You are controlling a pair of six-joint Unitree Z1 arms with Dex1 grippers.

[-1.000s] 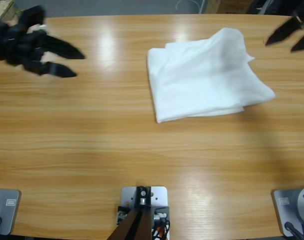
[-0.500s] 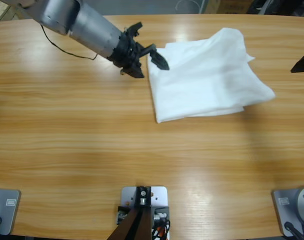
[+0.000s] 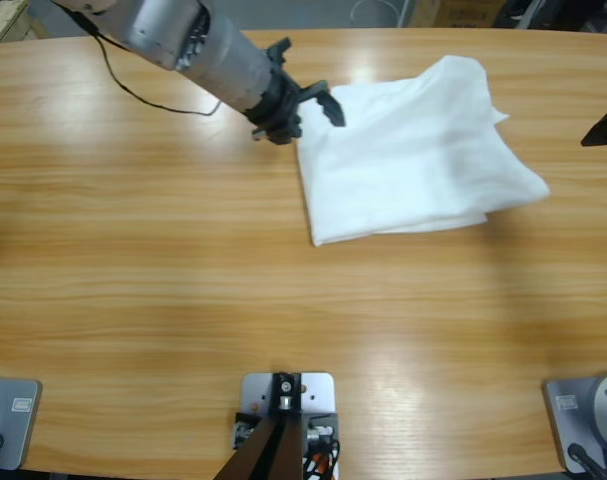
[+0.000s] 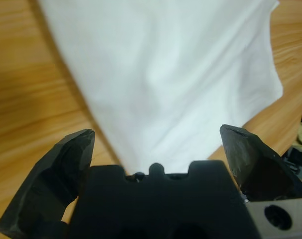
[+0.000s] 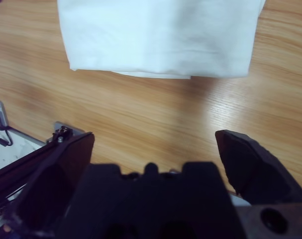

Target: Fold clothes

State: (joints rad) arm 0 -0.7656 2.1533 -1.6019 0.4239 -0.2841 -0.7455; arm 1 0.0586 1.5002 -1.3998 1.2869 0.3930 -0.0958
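Note:
The white T-shirt will slide along in one piece, still folded, when the robot pulls the T-shirt's edge, because the folded layers lie flat together on smooth wood.
A white T-shirt lies folded into a rough square on the wooden table, right of the middle and toward the far side. My left gripper comes in from the upper left and is open at the shirt's far-left corner, one jaw over the cloth and the other beside its edge. Seen from the left wrist, the left gripper straddles the T-shirt, holding nothing. Only a black tip of my right gripper shows at the right edge, away from the cloth. The right gripper is open, with the T-shirt ahead of it.
Bare wood stretches across the left half and the near side of the table. A thin black cable trails from the left arm across the tabletop. The table's near edge and part of the rig show in the right wrist view.
My left arm swung from the far left across to the shirt's far-left corner, then nudged a little farther. The right gripper drew back toward the right edge.

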